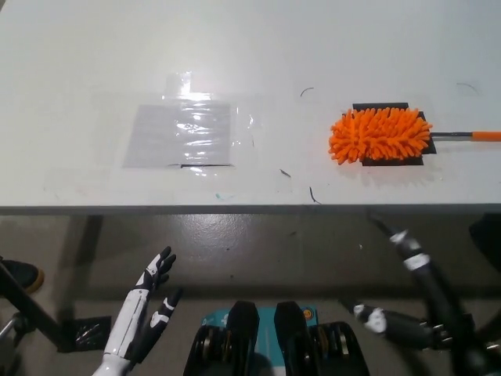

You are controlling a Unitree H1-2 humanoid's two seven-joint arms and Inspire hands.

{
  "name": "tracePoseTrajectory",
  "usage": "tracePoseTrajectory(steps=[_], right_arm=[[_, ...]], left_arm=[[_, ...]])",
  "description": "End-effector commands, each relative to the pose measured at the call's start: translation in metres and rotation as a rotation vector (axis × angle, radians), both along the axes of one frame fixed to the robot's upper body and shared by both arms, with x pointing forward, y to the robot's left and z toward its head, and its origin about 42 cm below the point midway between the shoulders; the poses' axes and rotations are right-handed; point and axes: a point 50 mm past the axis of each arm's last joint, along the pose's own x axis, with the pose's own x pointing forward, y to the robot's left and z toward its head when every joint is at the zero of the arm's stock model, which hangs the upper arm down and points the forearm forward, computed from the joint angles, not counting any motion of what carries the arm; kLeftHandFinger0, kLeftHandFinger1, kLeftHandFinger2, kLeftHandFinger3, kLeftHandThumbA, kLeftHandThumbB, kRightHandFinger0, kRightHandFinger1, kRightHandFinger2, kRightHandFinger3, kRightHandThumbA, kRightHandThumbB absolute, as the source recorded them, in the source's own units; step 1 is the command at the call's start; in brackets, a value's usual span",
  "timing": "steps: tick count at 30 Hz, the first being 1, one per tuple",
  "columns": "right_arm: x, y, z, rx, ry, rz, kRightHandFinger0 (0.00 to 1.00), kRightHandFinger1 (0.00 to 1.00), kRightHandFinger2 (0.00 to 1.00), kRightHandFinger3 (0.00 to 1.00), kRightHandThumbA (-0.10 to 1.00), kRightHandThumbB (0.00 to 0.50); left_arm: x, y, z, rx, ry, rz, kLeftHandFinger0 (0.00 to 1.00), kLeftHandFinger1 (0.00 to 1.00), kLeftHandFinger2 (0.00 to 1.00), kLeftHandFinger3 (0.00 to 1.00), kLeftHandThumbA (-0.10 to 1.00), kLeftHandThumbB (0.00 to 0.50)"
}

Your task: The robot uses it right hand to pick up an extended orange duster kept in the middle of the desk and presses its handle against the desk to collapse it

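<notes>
A thin, straight rod (452,134) is joined to the thicker orange grip (486,136). The rod will slide inside the grip when I push the duster's handle down.
An orange fluffy duster (380,134) lies on the white desk (258,47) at the right, its head on a black patch. Its thin handle (470,135) runs right to the picture's edge, ending in an orange grip. My black right hand (403,270) hangs below the desk's front edge at the lower right, well short of the duster, fingers spread and holding nothing. My white left hand (149,301) rests at the lower left, below the desk, open and empty.
A clear plastic sheet (182,133) is taped flat on the desk left of centre. The desk's front edge (235,208) crosses the whole picture. Below it lies grey floor, with a dark shoe (19,274) at the far left.
</notes>
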Motion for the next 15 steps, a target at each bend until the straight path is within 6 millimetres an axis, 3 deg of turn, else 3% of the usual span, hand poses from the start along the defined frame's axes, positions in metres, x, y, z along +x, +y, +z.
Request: tracePoseTrajectory(steps=[1,3,6,12,14,15], right_arm=[[-0.016,-0.036,0.125,-0.221,-0.333,-0.128,1.0,1.0,1.0,1.0,0.82,0.317],[-0.002,-0.046,0.149,-0.259,-0.333,-0.151,1.0,1.0,1.0,1.0,0.82,0.337],[0.021,-0.053,0.18,-0.335,-0.325,-0.17,1.0,1.0,1.0,1.0,0.84,0.324],[0.07,-0.048,0.225,-0.453,-0.272,-0.195,1.0,1.0,1.0,1.0,0.86,0.319],[0.097,-0.046,0.239,-0.502,-0.193,-0.197,1.0,1.0,1.0,1.0,0.84,0.333],[0.114,-0.044,0.241,-0.54,-0.155,-0.198,1.0,1.0,1.0,1.0,0.88,0.33]], left_arm=[[0.006,0.001,0.021,0.016,-0.122,-0.014,1.0,1.0,1.0,1.0,0.98,0.0],[0.007,0.0,0.021,0.018,-0.125,-0.017,1.0,1.0,1.0,1.0,0.97,0.0],[0.006,0.0,0.02,0.025,-0.129,-0.018,1.0,1.0,1.0,1.0,0.97,0.0],[0.009,0.002,0.022,0.026,-0.126,-0.008,1.0,1.0,1.0,1.0,0.99,0.0],[0.01,0.001,0.021,0.027,-0.132,-0.007,1.0,1.0,1.0,1.0,1.0,0.0],[0.008,0.001,0.02,0.031,-0.131,-0.009,1.0,1.0,1.0,1.0,1.0,0.0]])
